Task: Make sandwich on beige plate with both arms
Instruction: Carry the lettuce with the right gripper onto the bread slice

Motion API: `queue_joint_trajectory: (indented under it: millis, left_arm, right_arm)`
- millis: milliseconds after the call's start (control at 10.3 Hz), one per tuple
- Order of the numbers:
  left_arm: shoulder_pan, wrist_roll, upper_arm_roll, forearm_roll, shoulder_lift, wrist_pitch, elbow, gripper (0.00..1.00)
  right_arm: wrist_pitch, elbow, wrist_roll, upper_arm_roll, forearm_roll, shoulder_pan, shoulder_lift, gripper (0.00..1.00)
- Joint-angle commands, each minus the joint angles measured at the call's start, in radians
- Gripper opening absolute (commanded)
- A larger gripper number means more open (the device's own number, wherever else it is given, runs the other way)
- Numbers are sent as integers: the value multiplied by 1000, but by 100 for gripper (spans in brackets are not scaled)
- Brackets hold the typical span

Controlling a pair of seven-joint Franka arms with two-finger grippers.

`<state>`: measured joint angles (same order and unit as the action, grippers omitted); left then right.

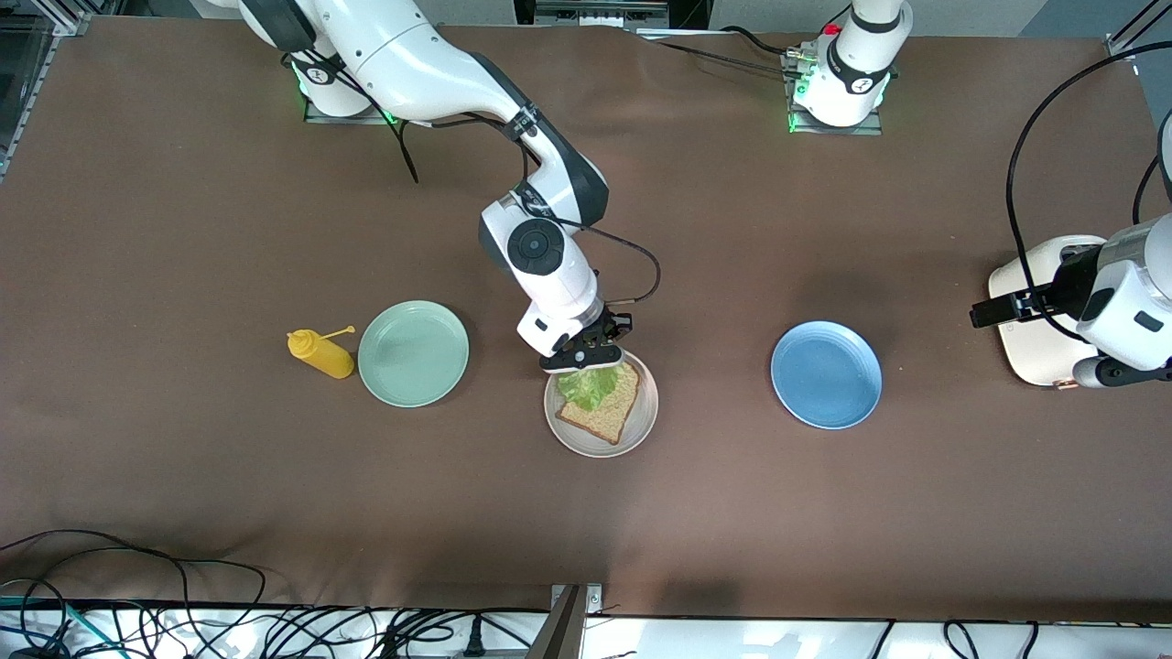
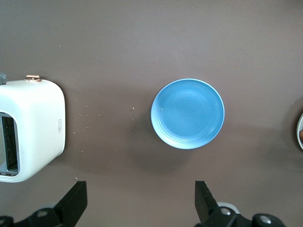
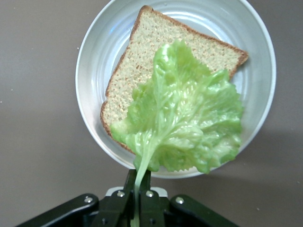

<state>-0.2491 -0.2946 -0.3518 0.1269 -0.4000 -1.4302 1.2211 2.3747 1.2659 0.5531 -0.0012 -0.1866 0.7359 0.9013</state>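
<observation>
Next, my right gripper carries the lettuce leaf (image 1: 588,385) over the slice's uncovered part (image 1: 607,421) before opening, because the leaf hangs over one end of the bread slice toward the plate's rim.
The beige plate (image 1: 641,426) sits mid-table with one brown bread slice (image 1: 606,414) on it. A green lettuce leaf (image 1: 586,385) lies partly over the slice's edge that is farther from the front camera. My right gripper (image 1: 584,359) is over the plate's rim, shut on the leaf's stem. In the right wrist view the gripper (image 3: 138,191) pinches the stem, and the leaf (image 3: 187,125) spreads over the bread (image 3: 156,61) and plate (image 3: 90,71). No second slice shows. My left gripper (image 1: 1003,307) waits open by the toaster; it shows empty in its wrist view (image 2: 139,203).
A blue plate (image 1: 826,373) (image 2: 188,113) lies toward the left arm's end, beside a white toaster (image 1: 1030,343) (image 2: 33,127). A mint-green plate (image 1: 413,352) and a yellow mustard bottle (image 1: 320,353) lie toward the right arm's end. Cables run along the table edge nearest the front camera.
</observation>
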Motion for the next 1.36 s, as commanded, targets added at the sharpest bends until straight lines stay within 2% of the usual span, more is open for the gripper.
queue_joint_trajectory:
  millis: [0,194,486,1263]
  left_arm:
    - [-6,22,-4,33,20,5,20,100]
    - [-6,22,-4,34,20,5,26,100]
    - [-6,22,-6,34,20,5,32,100]
    - [-6,22,-6,33,21,5,32,100]
  right_arm:
    - [21,-46,13,-16,-1,10,37,0]
    - [18,-52,7,-25,-2,10,31,0]
    - [20,-143,2,-60,-5,43,70,0]
    - [81,-154,-1,-62,-2,40,119,0]
